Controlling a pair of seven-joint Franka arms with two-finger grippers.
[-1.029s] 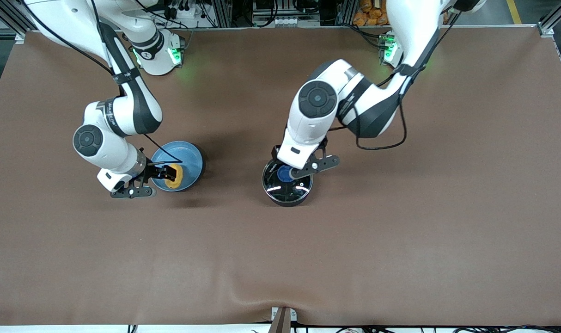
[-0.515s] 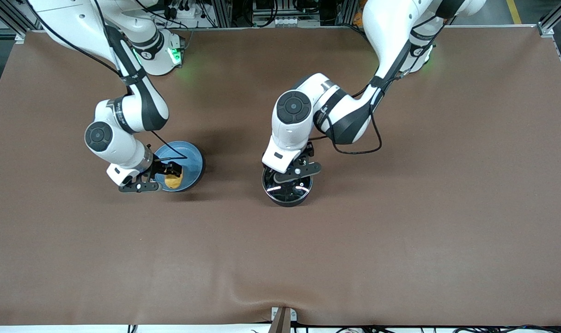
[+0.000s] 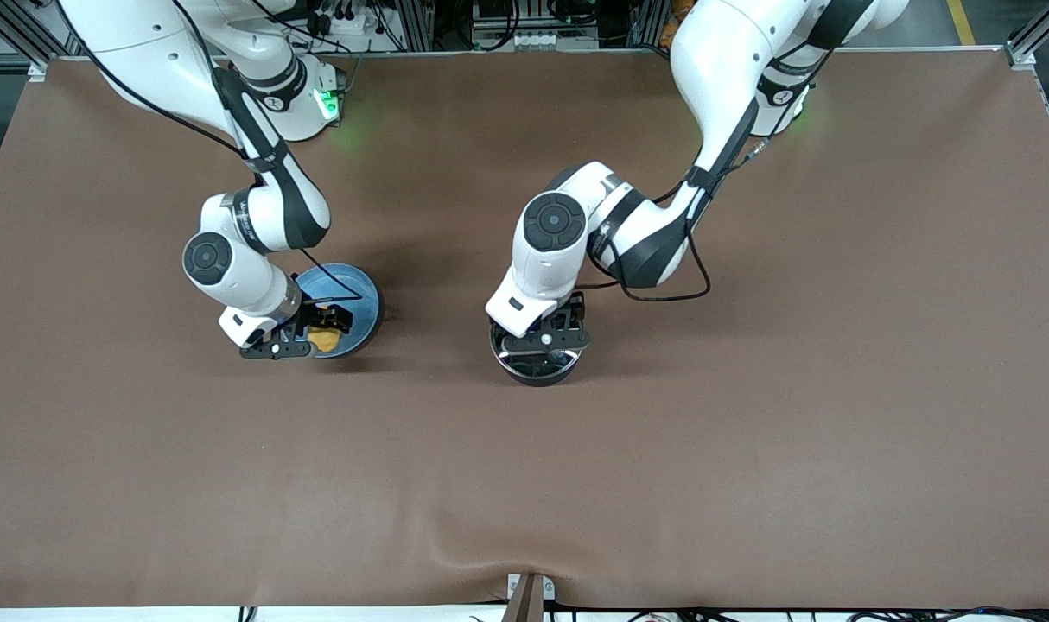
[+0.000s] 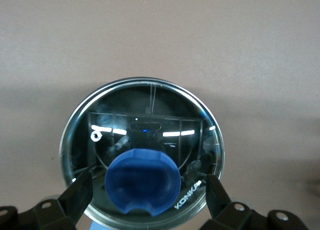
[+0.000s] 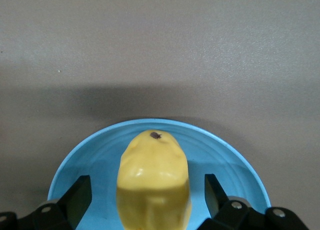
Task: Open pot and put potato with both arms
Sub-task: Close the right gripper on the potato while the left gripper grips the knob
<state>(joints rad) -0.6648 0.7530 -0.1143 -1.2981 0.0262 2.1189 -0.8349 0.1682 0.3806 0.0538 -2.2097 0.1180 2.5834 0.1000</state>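
Note:
My gripper will uncover an empty pot (image 3: 534,380) when it lifts the lid away, because only plain dark shows through the glass lid (image 4: 126,103).
The pot (image 3: 537,367) stands mid-table with a glass lid (image 4: 150,115) on it that has a blue knob (image 4: 144,182). Its long handle is hidden under the left arm. My left gripper (image 3: 542,339) is low over the lid and open (image 4: 146,192), with one finger on each side of the knob and apart from it. The potato (image 3: 327,340) lies on a light-blue plate (image 3: 356,298) toward the right arm's end. My right gripper (image 3: 320,333) is open over it. In the right wrist view its fingers (image 5: 79,197) straddle the potato (image 5: 154,180) without touching it.
The brown table cloth (image 3: 749,389) stretches wide around both things. The plate's rim (image 5: 225,160) rings the potato. A small bracket (image 3: 529,596) sits at the table's edge nearest the front camera.
The left wrist turned and both grippers moved in. The left gripper came to sit over the lid's knob, which it now hides in the front view. The right gripper closed in over the potato.

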